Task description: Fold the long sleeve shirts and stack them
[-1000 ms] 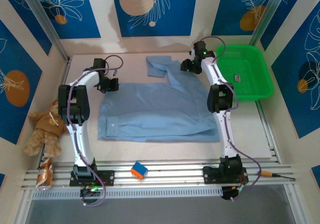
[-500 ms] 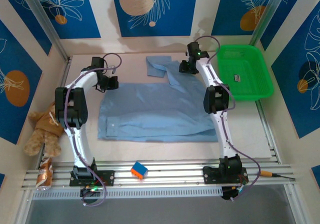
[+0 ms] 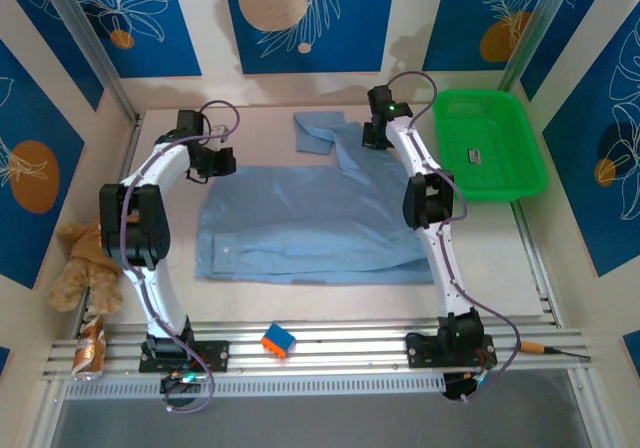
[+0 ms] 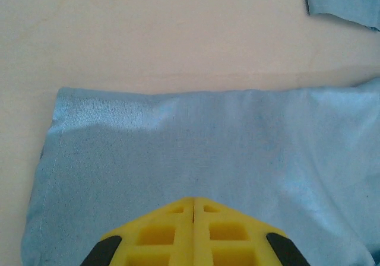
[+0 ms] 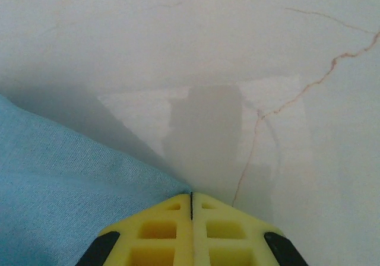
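The robot's right gripper is holding the shirt, but the shirt's far corner (image 4: 66, 96) lies loose by the closed left gripper. Next, the left gripper pinches that corner before both grippers fold.
A light blue long sleeve shirt (image 3: 310, 218) lies spread flat mid-table, with one sleeve (image 3: 318, 131) folded at the far side. My left gripper (image 3: 220, 160) is at the shirt's far left corner. In the left wrist view its yellow fingers meet, tips above the shirt (image 4: 208, 141). My right gripper (image 3: 372, 136) sits at the shirt's far right edge. Seen from the right wrist, the right gripper (image 5: 191, 195) is shut right where the shirt (image 5: 59, 183) hem ends against bare table.
A green basket (image 3: 497, 190) stands at the far right with a small dark item inside. A teddy bear (image 3: 85, 258) and a can (image 3: 90, 353) lie off the left edge. An orange and blue block (image 3: 278, 340) rests on the front rail.
My right gripper has closed and turned a little in place at the shirt's edge. The left arm has shifted slightly toward the far left, still shut.
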